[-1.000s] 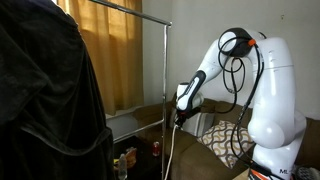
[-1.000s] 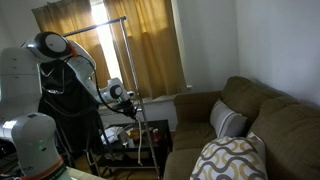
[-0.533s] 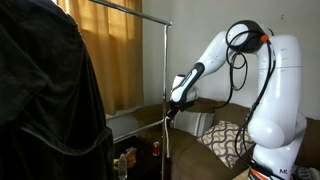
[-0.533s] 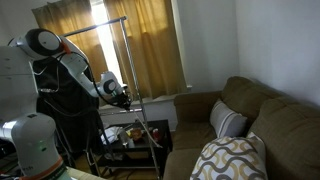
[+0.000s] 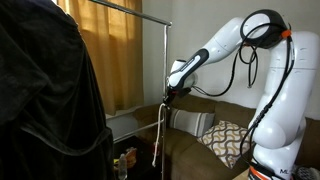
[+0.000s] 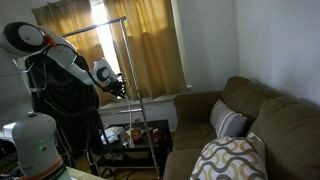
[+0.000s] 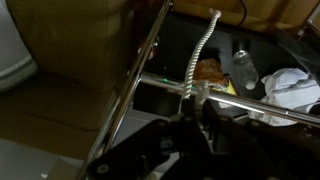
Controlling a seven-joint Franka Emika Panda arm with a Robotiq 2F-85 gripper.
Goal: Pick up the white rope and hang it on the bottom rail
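Observation:
The white rope's tail (image 7: 207,35) is hanging across the bottom rail (image 7: 240,102), so the robot's gripper goes on carrying the held end past the rail until the rope drapes over the rail.
The white rope (image 5: 159,135) hangs from my gripper (image 5: 170,95) beside the upright pole of the metal clothes rack (image 5: 165,60). In the wrist view the twisted rope (image 7: 204,52) runs up from between the dark jaws (image 7: 192,108), which are shut on it, and crosses a thin metal rail (image 7: 170,84) below. In an exterior view the gripper (image 6: 120,86) is at the rack's pole and the rope (image 6: 141,125) dangles down toward the low shelf. The bottom rail itself is plain to see in both exterior views.
Dark clothing (image 5: 45,95) hangs on the rack. A brown sofa with a patterned cushion (image 6: 235,158) stands nearby. Curtains (image 6: 150,45) cover the window. Bottles and clutter (image 7: 245,68) lie on the low shelf under the rack.
The arm has lifted and swung toward the rack pole, carrying the rope upward with it. The rope stays held.

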